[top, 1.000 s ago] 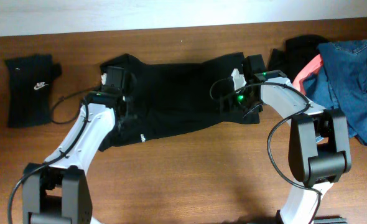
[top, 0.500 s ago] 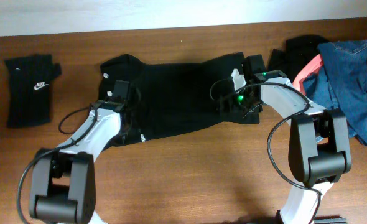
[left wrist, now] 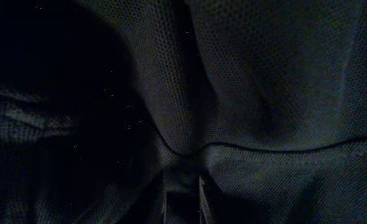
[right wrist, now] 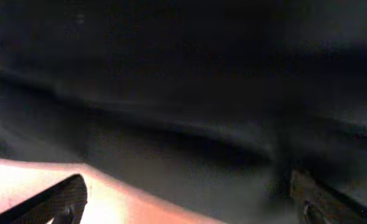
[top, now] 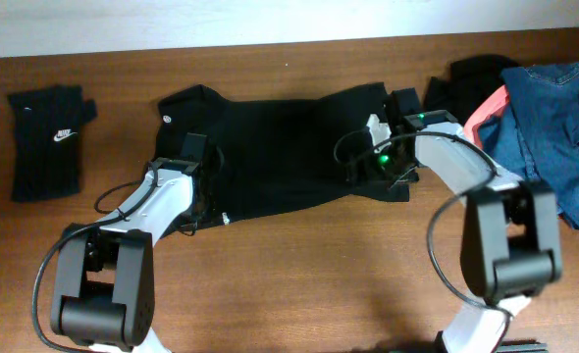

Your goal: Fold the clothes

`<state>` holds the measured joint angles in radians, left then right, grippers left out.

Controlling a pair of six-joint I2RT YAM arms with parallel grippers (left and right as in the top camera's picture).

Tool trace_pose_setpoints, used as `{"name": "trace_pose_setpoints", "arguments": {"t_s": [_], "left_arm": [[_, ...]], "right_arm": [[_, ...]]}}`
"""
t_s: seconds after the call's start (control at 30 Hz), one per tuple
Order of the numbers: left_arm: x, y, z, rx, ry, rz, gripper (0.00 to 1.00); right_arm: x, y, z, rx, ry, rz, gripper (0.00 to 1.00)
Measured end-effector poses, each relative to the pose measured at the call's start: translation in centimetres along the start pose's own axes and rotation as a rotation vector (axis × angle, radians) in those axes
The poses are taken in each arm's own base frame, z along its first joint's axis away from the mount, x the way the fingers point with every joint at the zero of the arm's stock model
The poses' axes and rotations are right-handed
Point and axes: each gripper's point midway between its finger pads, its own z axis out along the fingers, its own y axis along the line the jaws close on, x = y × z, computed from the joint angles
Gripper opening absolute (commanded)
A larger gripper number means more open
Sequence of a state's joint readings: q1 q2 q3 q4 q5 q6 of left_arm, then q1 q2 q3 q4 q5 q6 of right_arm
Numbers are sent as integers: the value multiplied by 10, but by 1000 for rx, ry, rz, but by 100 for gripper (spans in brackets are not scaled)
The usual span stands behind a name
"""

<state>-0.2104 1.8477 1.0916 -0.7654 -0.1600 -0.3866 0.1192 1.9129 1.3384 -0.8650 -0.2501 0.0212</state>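
My right gripper's open fingers are over the black garment's near edge (top: 361, 194), inward of its corner. Next, I move back toward the garment's corner (top: 404, 198) and pinch the fabric there.
A black mesh garment (top: 289, 147) lies spread across the middle of the table. My left gripper (top: 199, 169) sits on its left part. In the left wrist view the jaws (left wrist: 182, 190) are close together and pinch a fold of the black fabric (left wrist: 252, 93). My right gripper (top: 368, 165) sits low over the garment's right end. In the right wrist view its fingers (right wrist: 190, 199) are wide apart over the fabric's edge (right wrist: 190, 149), with a strip of table showing under them.
A folded black item with a white logo (top: 49, 139) lies at the far left. A pile with blue jeans (top: 554, 118), a coral piece (top: 486, 113) and dark cloth (top: 471, 76) lies at the right. The table's far edge meets a pale wall.
My left gripper has moved toward the front of the table, from the garment's upper left corner to lower on its left side. The right gripper has barely shifted.
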Motion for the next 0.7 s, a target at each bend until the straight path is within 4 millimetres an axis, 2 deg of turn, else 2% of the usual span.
{"name": "trace_pose_setpoints", "arguments": {"t_s": [0.1,0.17,0.23,0.3,0.67,0.7], "left_arm": [[1,1,0,-6,3,0,33],[1,3,0,-9,7,-6,34],[1,4,0,-11,7,-8,33],[1,4,0,-10,7,-8,28],[0,0,0,16,8,-12,29],[0,-1,0,19,8,-12,29]], "right_arm": [[10,0,-32,48,-13,-7,99],[19,1,-51,66,-18,-8,99],[29,2,-62,73,0,-6,99],[35,2,-63,79,20,-3,99],[45,-18,-42,162,22,109,99],[45,-20,-38,166,12,120,95]]}}
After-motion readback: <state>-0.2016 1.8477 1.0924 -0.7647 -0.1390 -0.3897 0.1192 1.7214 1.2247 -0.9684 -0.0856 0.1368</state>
